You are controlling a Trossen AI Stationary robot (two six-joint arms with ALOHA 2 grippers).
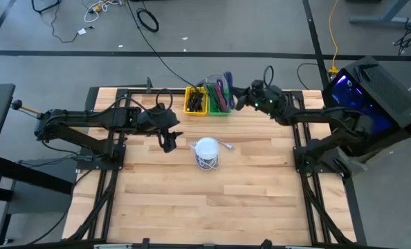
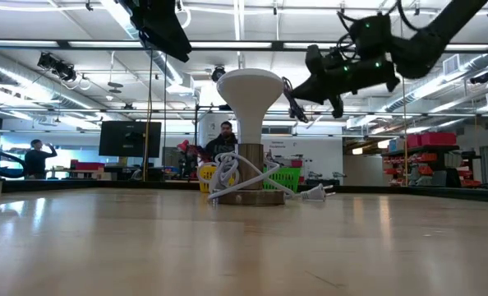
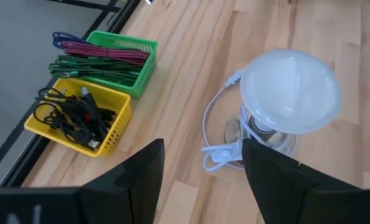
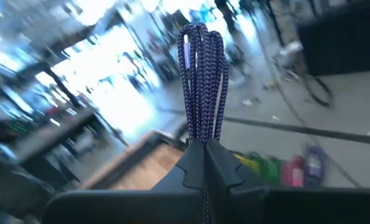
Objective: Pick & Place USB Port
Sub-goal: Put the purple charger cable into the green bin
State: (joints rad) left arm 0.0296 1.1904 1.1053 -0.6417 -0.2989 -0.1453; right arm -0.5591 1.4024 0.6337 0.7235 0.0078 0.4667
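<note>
My right gripper should go on lowering the purple cable (image 1: pixel 228 79), which stands clear above the green basket of braided cables (image 1: pixel 218 103), until it sits among them before it lets go.
A coiled purple braided USB cable (image 4: pixel 202 81) is held in my right gripper (image 4: pixel 205 163), which is shut on it and raised above the green basket (image 1: pixel 219 104) at the table's far edge. The green basket holds several coloured cables, and the yellow basket (image 1: pixel 195 101) beside it holds black ones (image 3: pixel 73 115). My left gripper (image 3: pixel 200 180) is open and hovers above the table, left of a white lamp (image 1: pixel 207 151). It touches nothing. My right gripper pinches the purple cable bundle between its two fingers, on several strands side by side (image 4: pixel 203 134). The looped end of the coil (image 4: pixel 200 34) stands out past the fingertips. The cable is lifted clear of the basket and the table.
The white lamp (image 3: pixel 291 93) stands mid-table on a round base, with its white cord and plug (image 2: pixel 314 194) lying around it. Both baskets sit side by side at the far edge. Bare wooden tabletop (image 1: pixel 205 200) lies toward the near edge. People show in the room behind.
</note>
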